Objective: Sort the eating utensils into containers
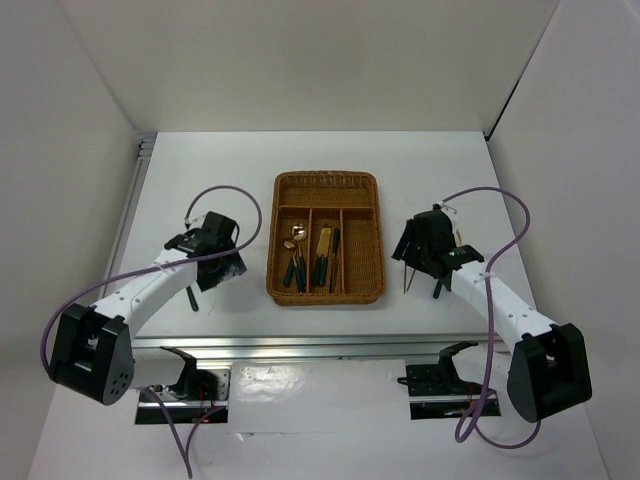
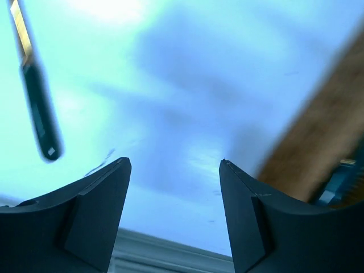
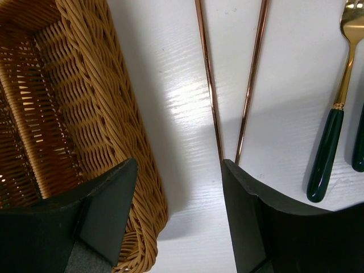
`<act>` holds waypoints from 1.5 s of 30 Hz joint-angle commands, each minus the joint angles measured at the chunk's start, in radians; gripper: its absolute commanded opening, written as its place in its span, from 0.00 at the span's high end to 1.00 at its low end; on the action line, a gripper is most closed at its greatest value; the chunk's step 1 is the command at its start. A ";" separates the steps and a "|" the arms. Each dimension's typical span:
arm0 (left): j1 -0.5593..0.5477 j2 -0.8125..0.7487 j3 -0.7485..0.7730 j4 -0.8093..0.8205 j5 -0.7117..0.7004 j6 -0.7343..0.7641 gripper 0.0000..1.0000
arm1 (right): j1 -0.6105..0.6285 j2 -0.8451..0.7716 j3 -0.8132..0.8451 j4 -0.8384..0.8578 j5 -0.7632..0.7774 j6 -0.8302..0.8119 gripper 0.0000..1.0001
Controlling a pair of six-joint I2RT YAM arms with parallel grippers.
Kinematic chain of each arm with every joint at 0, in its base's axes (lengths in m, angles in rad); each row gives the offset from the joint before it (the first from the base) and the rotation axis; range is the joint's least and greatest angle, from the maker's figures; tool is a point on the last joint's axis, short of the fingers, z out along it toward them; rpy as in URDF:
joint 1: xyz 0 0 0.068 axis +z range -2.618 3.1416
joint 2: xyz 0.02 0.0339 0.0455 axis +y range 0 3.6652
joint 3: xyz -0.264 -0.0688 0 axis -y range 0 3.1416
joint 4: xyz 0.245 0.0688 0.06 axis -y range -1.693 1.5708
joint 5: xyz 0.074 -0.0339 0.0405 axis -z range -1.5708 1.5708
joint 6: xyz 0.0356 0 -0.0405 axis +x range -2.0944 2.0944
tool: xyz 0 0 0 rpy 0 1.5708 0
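My open left gripper should keep going, as the knife's dark handle lies away from other utensils. It should move toward that handle until its fingers are on both sides of it, and then close.
The brown wicker tray sits mid-table. Its left long slot holds two gold spoons, and its middle slot holds a gold-bladed utensil and another dark-handled one. My left gripper is open and empty, left of the tray. In the left wrist view a knife lies beyond its left finger. My right gripper is open and empty, right of the tray. In the right wrist view two thin chopsticks lie just ahead of its right finger, with a gold fork further right.
The tray wall is close beside my right gripper's left finger. Another dark handle shows at the right edge of the right wrist view. Purple cables loop over both arms. A metal rail runs along the near table edge.
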 commanded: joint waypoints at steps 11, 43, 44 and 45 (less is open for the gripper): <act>0.222 -0.154 -0.165 -0.037 0.001 -0.051 0.20 | -0.008 -0.008 -0.005 0.043 -0.023 -0.020 0.31; 0.376 0.024 -0.234 0.028 0.014 -0.056 0.50 | -0.008 -0.018 -0.014 0.043 -0.013 -0.020 0.31; 0.376 0.024 -0.246 0.042 0.024 -0.056 0.50 | -0.008 -0.018 -0.014 0.043 -0.013 -0.020 0.31; 0.376 0.024 -0.255 0.042 0.024 -0.056 0.52 | -0.008 -0.018 -0.014 0.043 -0.013 -0.020 0.31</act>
